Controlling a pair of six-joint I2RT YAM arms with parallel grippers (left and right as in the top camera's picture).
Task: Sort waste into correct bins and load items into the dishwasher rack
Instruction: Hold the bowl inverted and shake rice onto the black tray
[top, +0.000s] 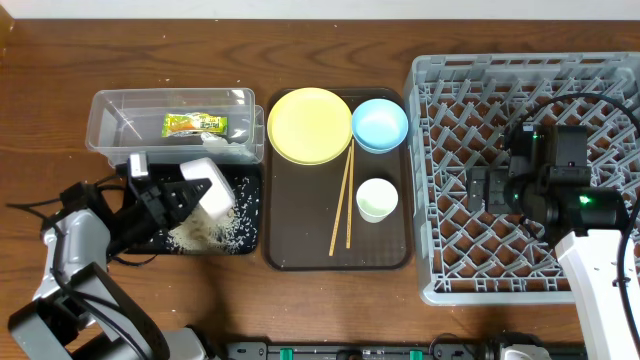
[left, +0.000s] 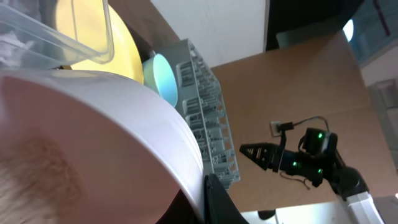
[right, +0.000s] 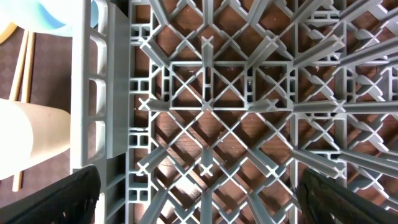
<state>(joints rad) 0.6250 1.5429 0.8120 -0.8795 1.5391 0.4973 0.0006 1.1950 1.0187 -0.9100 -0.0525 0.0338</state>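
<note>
Rice is sticking to the inside of the white bowl (left: 40, 180), so my left gripper should shake the bowl back and forth over the black tray (top: 205, 236) before it takes the bowl away.
My left gripper (top: 193, 196) is shut on the rim of the white bowl (top: 213, 190), which is tilted over the black tray (top: 250, 185). In the left wrist view the bowl (left: 93, 124) fills the left side. Loose rice (top: 205, 235) lies heaped on the black tray. The clear tub (top: 120, 100) holds the green-and-yellow wrapper (top: 195, 124) and a white tissue scrap (top: 216, 143). The yellow plate (top: 310, 125), blue bowl (top: 380, 125), white cup (top: 376, 200) and chopsticks (top: 345, 200) sit on the brown tray (top: 300, 250). My right gripper (top: 476, 190) is open and empty over the grey rack (top: 520, 65).
The right wrist view looks down on the rack's lattice (right: 211, 106), near its left wall, with the cup (right: 31, 137) just outside. The rack's wall (left: 208, 124) stands beyond the blue bowl (left: 163, 78) in the left wrist view. Bare wooden table lies in front.
</note>
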